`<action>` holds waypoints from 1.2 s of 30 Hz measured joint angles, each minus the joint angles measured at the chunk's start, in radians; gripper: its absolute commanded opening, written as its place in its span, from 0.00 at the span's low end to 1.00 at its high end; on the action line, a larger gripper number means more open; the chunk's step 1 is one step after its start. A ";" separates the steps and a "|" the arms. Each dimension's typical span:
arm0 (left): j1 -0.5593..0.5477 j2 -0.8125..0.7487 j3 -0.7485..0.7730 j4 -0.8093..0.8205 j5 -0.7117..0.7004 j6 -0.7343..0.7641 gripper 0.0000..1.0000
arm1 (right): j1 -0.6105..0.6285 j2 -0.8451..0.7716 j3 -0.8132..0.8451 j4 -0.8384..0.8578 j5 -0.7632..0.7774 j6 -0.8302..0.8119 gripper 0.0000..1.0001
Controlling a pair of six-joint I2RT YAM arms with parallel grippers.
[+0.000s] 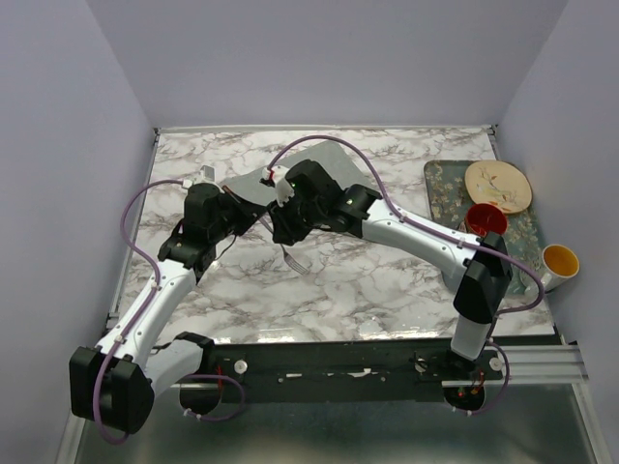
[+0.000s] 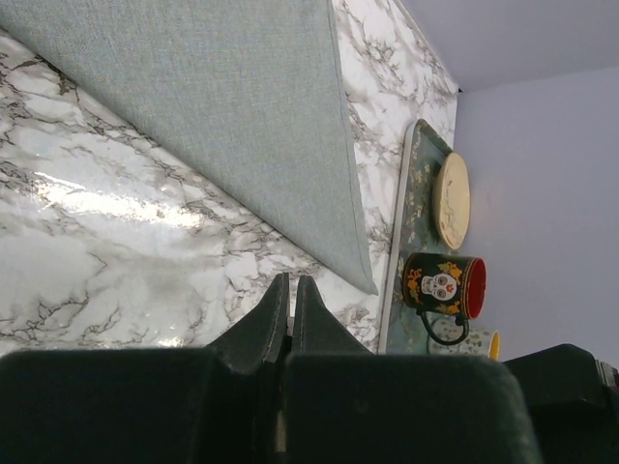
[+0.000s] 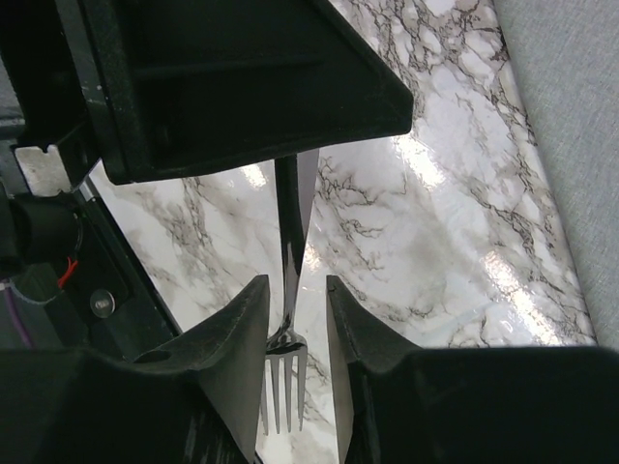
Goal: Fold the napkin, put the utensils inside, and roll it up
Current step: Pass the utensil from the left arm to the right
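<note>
The robot's left gripper has the fork by the end of its handle, with the fork's tines pointing off the napkin, so the right gripper should take the fork and put it down along the napkin's edge (image 2: 253,208).
The grey-green napkin (image 1: 324,159) lies folded into a triangle at the back middle of the marble table; it also shows in the left wrist view (image 2: 213,97) and the right wrist view (image 3: 571,97). A metal fork (image 1: 295,259) is in front of it, tines toward the near edge. My left gripper (image 1: 247,220) is shut (image 2: 290,278), with a thin light sliver between its fingers, apparently the fork's handle end. My right gripper (image 1: 282,237) is open (image 3: 296,282), its fingers on either side of the fork's neck (image 3: 288,290) without touching it. Other utensils are not in view.
A floral grey tray (image 1: 440,193) stands at the right edge with a beige plate (image 1: 498,186) and a black skull mug with a red inside (image 1: 486,218). A yellow-lined cup (image 1: 559,261) is at the tray's near right. Walls close in the table's sides and back.
</note>
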 measured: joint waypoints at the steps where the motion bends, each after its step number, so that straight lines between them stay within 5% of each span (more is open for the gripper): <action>1: 0.003 -0.001 -0.001 0.000 0.001 -0.002 0.00 | 0.000 0.002 0.000 0.000 -0.001 0.000 0.34; 6: 0.006 -0.001 -0.008 0.001 0.003 -0.014 0.00 | 0.000 0.010 0.000 0.000 -0.003 -0.005 0.08; 13: 0.018 0.002 -0.032 0.022 0.008 -0.042 0.00 | -0.002 0.025 0.002 0.005 -0.028 -0.045 0.01; 17: 0.026 0.013 -0.038 0.036 0.017 -0.050 0.81 | -0.002 0.028 0.002 0.007 -0.024 -0.113 0.01; 18: 0.026 0.013 -0.039 0.045 0.023 -0.057 0.95 | -0.004 0.028 0.002 0.008 -0.026 -0.133 0.01; 19: 0.029 0.013 -0.039 0.050 0.024 -0.054 0.99 | -0.007 0.028 0.002 0.008 -0.028 -0.152 0.01; 28: 0.076 0.031 0.047 -0.085 -0.115 0.141 0.99 | -0.149 0.052 0.023 -0.032 -0.014 -0.469 0.01; 36: 0.099 0.115 0.136 -0.230 -0.309 0.285 0.99 | -0.251 0.285 0.244 -0.124 0.027 -0.717 0.01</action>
